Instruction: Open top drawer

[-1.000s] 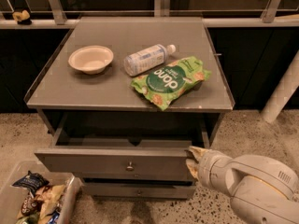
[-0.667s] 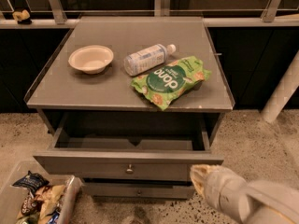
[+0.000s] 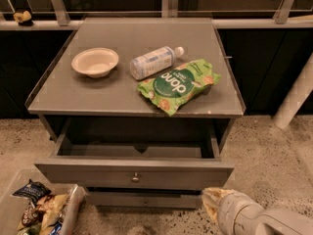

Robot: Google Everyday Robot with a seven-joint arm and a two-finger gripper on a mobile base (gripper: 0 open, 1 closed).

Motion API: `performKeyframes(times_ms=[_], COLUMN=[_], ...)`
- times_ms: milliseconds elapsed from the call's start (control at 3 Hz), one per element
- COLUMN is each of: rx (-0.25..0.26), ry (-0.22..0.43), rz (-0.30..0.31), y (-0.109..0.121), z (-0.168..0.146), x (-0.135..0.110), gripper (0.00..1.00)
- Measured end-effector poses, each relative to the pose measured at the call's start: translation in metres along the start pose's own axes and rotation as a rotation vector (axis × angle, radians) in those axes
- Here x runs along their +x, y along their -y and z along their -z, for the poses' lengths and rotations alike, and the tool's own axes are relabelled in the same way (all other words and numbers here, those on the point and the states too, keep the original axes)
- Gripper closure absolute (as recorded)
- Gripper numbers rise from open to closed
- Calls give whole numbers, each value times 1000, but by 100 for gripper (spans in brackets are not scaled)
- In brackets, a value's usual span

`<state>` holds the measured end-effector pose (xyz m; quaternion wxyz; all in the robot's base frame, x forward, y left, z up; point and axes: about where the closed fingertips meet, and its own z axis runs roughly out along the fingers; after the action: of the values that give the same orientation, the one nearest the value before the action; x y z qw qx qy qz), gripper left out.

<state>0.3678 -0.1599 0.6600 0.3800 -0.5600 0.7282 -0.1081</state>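
The lower drawer's end [image 3: 197, 200] is beside my gripper, which sits too low. I should open my gripper, raise it and bring its fingers around the top drawer's near corner [image 3: 226, 173].
The top drawer [image 3: 134, 172] is a wide grey front with a small round metal knob [image 3: 135, 178] at its centre. It stands pulled out from the grey cabinet, and its dark inside looks empty. A slimmer drawer front [image 3: 142, 199] shows just below it. My gripper [image 3: 211, 204] is at the bottom right, below and right of the drawer's right corner, apart from it. Its yellowish tip points left toward the lower drawer.
On the cabinet top [image 3: 88, 94] lie a beige bowl [image 3: 95, 61], a plastic bottle [image 3: 151, 61] on its side and a green snack bag [image 3: 178, 84]. A clear bin of snacks [image 3: 34, 212] stands on the floor at the lower left. A white post [image 3: 296, 94] leans at the right.
My gripper has come off the drawer's right front edge and dropped down and back toward the bottom right. The drawer stays pulled out.
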Motion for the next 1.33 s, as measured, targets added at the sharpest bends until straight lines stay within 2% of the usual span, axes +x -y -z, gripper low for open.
performKeyframes(times_ms=[333,667,1000,1333], rx=[0,0,0,0], ry=[0,0,0,0], rz=[0,0,0,0], y=[0,0,0,0], z=[0,0,0,0], x=[0,0,0,0], gripper=[45,30,48,71])
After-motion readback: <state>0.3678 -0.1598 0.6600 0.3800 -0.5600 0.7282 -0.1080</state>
